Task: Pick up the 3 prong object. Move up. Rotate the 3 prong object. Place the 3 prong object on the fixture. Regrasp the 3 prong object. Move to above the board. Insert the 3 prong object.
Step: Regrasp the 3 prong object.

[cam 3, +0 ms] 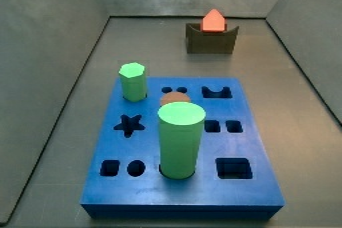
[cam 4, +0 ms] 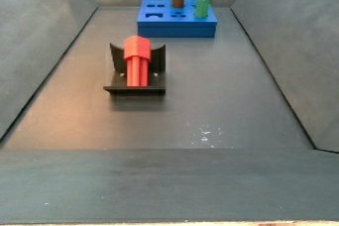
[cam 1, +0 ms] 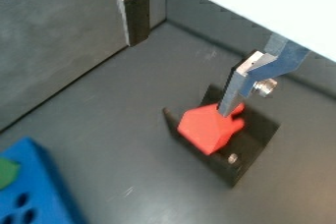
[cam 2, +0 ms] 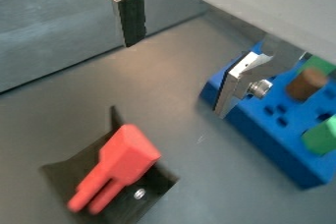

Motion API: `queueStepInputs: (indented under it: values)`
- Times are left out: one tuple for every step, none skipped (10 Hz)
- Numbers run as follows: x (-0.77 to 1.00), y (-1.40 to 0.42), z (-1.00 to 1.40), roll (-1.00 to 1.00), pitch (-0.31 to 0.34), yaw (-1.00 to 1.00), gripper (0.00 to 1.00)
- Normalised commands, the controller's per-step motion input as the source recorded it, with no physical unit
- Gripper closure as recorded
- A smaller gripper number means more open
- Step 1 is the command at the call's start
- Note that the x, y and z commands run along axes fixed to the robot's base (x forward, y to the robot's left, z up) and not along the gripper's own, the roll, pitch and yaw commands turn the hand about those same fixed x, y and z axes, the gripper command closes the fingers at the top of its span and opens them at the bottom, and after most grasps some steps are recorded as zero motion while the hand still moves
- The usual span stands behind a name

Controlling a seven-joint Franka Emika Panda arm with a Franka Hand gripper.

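My gripper is still open above the 3 prong object point(cam 3: 213, 21) and needs to lower and close on it before lifting; the notch of the dark fixture point(cam 3: 213, 34) is open at the top, so the object will then come free, leaving the fixture behind.
The red-orange 3 prong object point(cam 3: 211, 19) lies in the notch of the dark fixture point(cam 3: 211, 40) at the far end of the bin from the board. It also shows in the other side view point(cam 4: 137, 56), lying along the fixture point(cam 4: 133, 87). In both wrist views my gripper point(cam 1: 191, 46) point(cam 2: 182, 51) is open and empty, with nothing between its silver fingers point(cam 1: 243, 81). It hangs above the floor, clear of the 3 prong object point(cam 1: 207, 125) point(cam 2: 116, 164) on the fixture point(cam 1: 252, 154). The gripper just shows at the top edge of both side views.
The blue board point(cam 3: 187, 184) point(cam 4: 179, 27) with shaped holes carries a green hexagonal peg point(cam 3: 132, 80) and a big green cylinder point(cam 3: 181, 137). Its corner shows in both wrist views point(cam 1: 33, 189) point(cam 2: 269, 120). Grey bin walls slope up on all sides.
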Motion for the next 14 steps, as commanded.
queueStepInputs:
  values:
    - [-0.05, -0.02, 0.01, 1.0, -0.027, 0.01, 0.0]
    - [-0.04, -0.02, 0.01, 1.0, -0.032, 0.01, 0.0]
    - [-0.04, -0.02, 0.01, 1.0, -0.04, 0.01, 0.0]
    - [-0.04, -0.01, 0.01, 1.0, -0.042, 0.02, 0.0]
    - [-0.04, -0.02, 0.01, 1.0, -0.042, 0.02, 0.0]
    - [-0.03, -0.02, 0.02, 1.0, -0.041, 0.02, 0.0]
    - [-0.01, -0.02, 0.01, 1.0, -0.036, 0.02, 0.0]
    - [-0.01, -0.02, 0.0, 1.0, -0.033, 0.02, 0.0]
    - [0.01, -0.02, -0.01, 1.0, -0.025, 0.02, 0.0]
    - [0.02, -0.02, -0.01, 1.0, -0.017, 0.02, 0.0]
    - [0.03, -0.02, -0.01, 1.0, 0.002, 0.02, 0.0]
    - [0.05, -0.03, -0.01, 1.0, 0.021, 0.02, 0.0]
    - [0.06, -0.03, -0.01, 1.0, 0.049, 0.03, 0.0]
    - [0.07, -0.03, -0.01, 0.81, 0.084, 0.04, 0.0]
